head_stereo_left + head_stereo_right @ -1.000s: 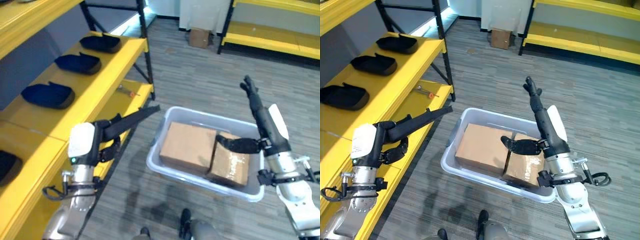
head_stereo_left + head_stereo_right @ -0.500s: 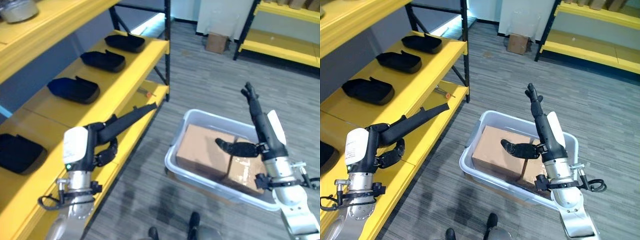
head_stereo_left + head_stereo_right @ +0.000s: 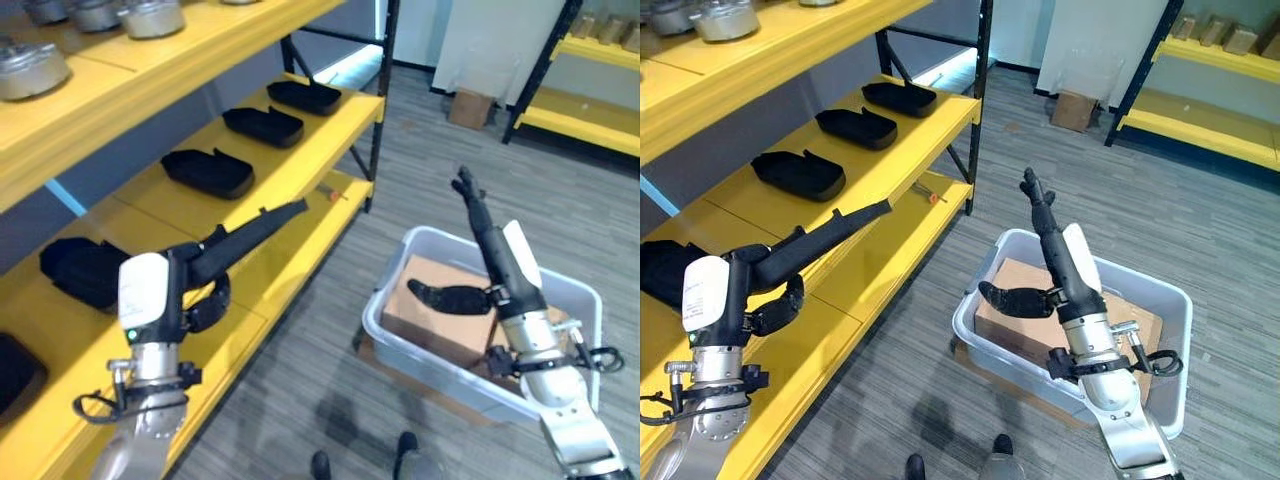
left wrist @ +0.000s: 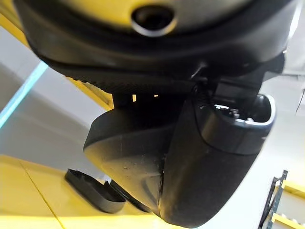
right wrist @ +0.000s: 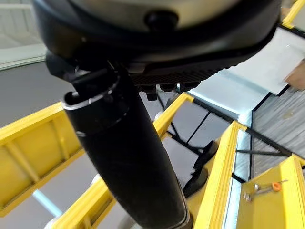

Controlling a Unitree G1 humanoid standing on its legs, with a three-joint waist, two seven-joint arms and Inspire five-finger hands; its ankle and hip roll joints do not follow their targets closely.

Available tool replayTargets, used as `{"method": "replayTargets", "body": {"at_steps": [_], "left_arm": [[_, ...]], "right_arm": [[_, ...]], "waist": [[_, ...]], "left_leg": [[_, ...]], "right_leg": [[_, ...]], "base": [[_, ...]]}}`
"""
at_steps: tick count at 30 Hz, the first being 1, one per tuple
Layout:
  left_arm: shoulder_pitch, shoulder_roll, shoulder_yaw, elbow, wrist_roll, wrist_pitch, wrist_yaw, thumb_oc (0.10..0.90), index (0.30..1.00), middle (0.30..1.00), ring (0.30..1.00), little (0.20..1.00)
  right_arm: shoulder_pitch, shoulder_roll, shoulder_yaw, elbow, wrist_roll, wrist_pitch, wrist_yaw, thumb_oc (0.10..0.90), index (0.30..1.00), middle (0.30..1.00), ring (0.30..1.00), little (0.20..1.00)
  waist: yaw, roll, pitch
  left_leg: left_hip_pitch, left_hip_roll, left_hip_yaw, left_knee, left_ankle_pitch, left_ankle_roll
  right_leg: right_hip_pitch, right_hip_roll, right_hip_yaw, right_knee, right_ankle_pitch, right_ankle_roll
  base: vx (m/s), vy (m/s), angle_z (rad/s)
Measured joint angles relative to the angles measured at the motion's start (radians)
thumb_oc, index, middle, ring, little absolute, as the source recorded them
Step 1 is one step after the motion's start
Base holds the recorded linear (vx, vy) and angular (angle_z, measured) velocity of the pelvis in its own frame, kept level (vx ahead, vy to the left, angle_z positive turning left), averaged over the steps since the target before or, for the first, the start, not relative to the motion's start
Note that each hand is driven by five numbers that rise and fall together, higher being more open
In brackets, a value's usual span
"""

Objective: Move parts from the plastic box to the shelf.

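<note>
The long black part [image 3: 248, 243] shows its narrow edge [image 3: 285, 215] beside my left gripper, so it will tip flat onto its broad bottom when I lower it.
A translucent plastic box [image 3: 430, 365] stands on a cardboard box at the right, with brown cardboard boxes [image 3: 432, 326] inside it. My right hand [image 3: 495, 250] is raised above it, open, its fingers straight and pointing up and its thumb stretched over the cardboard; it holds nothing. The yellow shelf [image 3: 300, 170] runs along the left. My left hand [image 3: 240, 240] is shut on a black tray, which is reaching out over the shelf's lower board. Three black trays [image 3: 208, 172] lie in a row on the middle board.
Round metal parts [image 3: 30, 70] sit on the top board. A small screwdriver [image 3: 335, 193] lies near the shelf's black corner post [image 3: 380, 100]. Another black tray [image 3: 75, 272] is by my left arm. A cardboard carton [image 3: 470, 107] and a second yellow shelf [image 3: 590, 130] stand far back.
The whole picture has shifted: the camera has turned towards the shelf, so the box now sits further right. Both hands keep their pose.
</note>
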Motion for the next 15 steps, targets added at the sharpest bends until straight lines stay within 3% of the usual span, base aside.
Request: {"method": "replayTargets", "body": {"at_steps": [1, 2, 4, 6, 9, 12, 15], "left_arm": [[0.003, 0.000, 0.000, 0.000, 0.000, 0.006, 0.000, 0.400, 0.300, 0.300, 0.300, 0.300], [0.008, -0.002, 0.000, 0.000, -0.001, 0.009, 0.000, 0.400, 0.300, 0.300, 0.300, 0.300], [0.018, -0.004, 0.000, 0.001, -0.001, 0.011, -0.007, 0.400, 0.300, 0.300, 0.300, 0.300], [0.018, -0.005, 0.000, 0.003, -0.001, 0.011, -0.007, 0.400, 0.300, 0.300, 0.300, 0.300], [0.023, -0.011, 0.000, 0.003, -0.001, 0.011, -0.007, 0.400, 0.300, 0.300, 0.300, 0.300], [0.032, -0.014, 0.000, 0.003, -0.001, 0.011, -0.008, 0.400, 0.300, 0.300, 0.300, 0.300], [0.057, -0.049, -0.023, 0.005, -0.013, 0.011, -0.014, 0.400, 0.300, 0.300, 0.300, 0.300]], "right_arm": [[0.000, 0.000, 0.002, 0.000, -0.008, 0.000, 0.001, 0.900, 1.000, 1.000, 1.000, 1.000], [-0.004, -0.003, 0.001, 0.000, -0.011, -0.001, 0.002, 0.900, 1.000, 1.000, 1.000, 1.000], [-0.027, -0.007, 0.002, 0.001, -0.011, 0.000, 0.005, 0.900, 1.000, 1.000, 1.000, 1.000], [-0.029, -0.007, 0.002, 0.001, -0.011, -0.001, 0.005, 0.900, 1.000, 1.000, 1.000, 1.000], [-0.034, -0.018, 0.006, 0.001, -0.010, -0.003, 0.006, 0.900, 1.000, 1.000, 1.000, 1.000], [-0.034, -0.054, 0.005, 0.000, -0.013, -0.004, 0.006, 0.900, 1.000, 1.000, 1.000, 1.000], [-0.030, -0.056, 0.005, 0.001, -0.006, -0.005, 0.007, 0.900, 1.000, 1.000, 1.000, 1.000]], "waist": [[0.002, -0.008, -0.006], [0.008, -0.025, -0.018], [0.004, -0.026, -0.020], [0.001, -0.028, -0.022], [0.011, -0.014, -0.035], [0.033, 0.001, -0.042], [0.031, 0.030, -0.042]], "left_leg": [[-0.003, 0.005, -0.012, 0.000, 0.004, -0.004], [-0.010, -0.003, -0.016, 0.001, 0.008, -0.009], [-0.020, -0.006, -0.029, -0.003, 0.019, -0.017], [-0.026, 0.005, -0.049, -0.003, 0.034, -0.031], [-0.030, 0.038, -0.093, -0.070, 0.078, -0.080], [-0.044, 0.056, -0.108, -0.102, 0.107, -0.099], [-0.067, 0.062, -0.157, -0.097, 0.112, -0.100]], "right_leg": [[0.009, 0.051, -0.002, 0.048, -0.051, -0.005], [0.044, 0.081, -0.037, 0.018, -0.083, -0.040], [0.089, 0.094, -0.030, -0.077, -0.073, -0.057], [0.099, 0.121, 0.038, -0.098, -0.067, -0.066], [0.152, 0.159, 0.009, -0.236, 0.004, -0.084], [0.156, 0.182, 0.000, -0.287, 0.041, -0.106], [0.157, 0.188, -0.053, -0.288, 0.037, -0.115]], "base": [[-0.03, -0.022, 0.15], [-0.02, -0.042, 0.06], [-0.04, -0.051, 0.17], [-0.06, -0.110, 0.25], [-0.07, -0.151, 0.31], [-0.06, -0.127, 0.20], [-0.07, -0.072, 0.46]]}}
